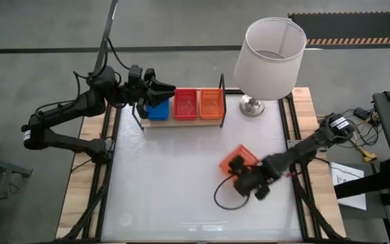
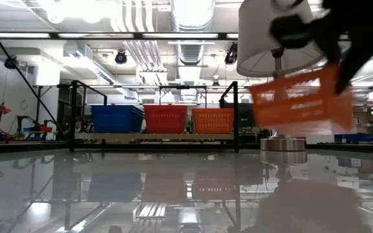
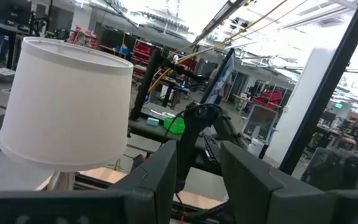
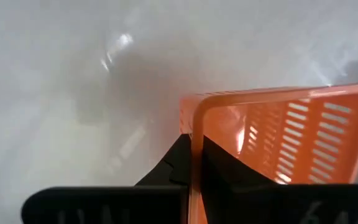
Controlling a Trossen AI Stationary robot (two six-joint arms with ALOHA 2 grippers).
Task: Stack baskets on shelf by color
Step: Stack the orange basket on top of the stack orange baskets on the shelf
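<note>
The orange basket [image 1: 241, 156] is tilted from its corner and there is open tabletop before the shelf [image 1: 226, 138], so my right gripper should keep lowering the basket there until the basket's base sits flat.
An orange basket [image 1: 237, 160] with slotted sides hangs tilted above the table's right half, shut in my right gripper [image 1: 244, 171]; the low view shows this basket [image 2: 302, 103] clear of the surface. The wooden shelf [image 1: 181, 122] stands near the far edge. It carries a blue basket [image 1: 158, 110], a red basket [image 1: 185, 104] and another orange basket [image 1: 211, 103] side by side. My left gripper [image 1: 162, 91] hovers open over the shelf's left end, high above the blue basket, touching nothing. Its wrist view looks past its fingers [image 3: 160, 180] at the lamp. My right gripper [image 4: 194, 165] pinches the orange basket's rim [image 4: 196, 134] at a corner of one wall, one finger inside the basket and one outside. It comes slanting down from the table's right. The basket is lifted clear and tilted, its slotted wall [image 4: 303, 140] facing my wrist camera.
A table lamp with a white shade [image 1: 269, 54] and metal foot [image 1: 252, 106] stands right of the shelf at the far edge. A black cable loop [image 1: 221, 198] hangs under my right wrist. Open white tabletop [image 1: 161, 176] lies between the shelf and the near edge.
</note>
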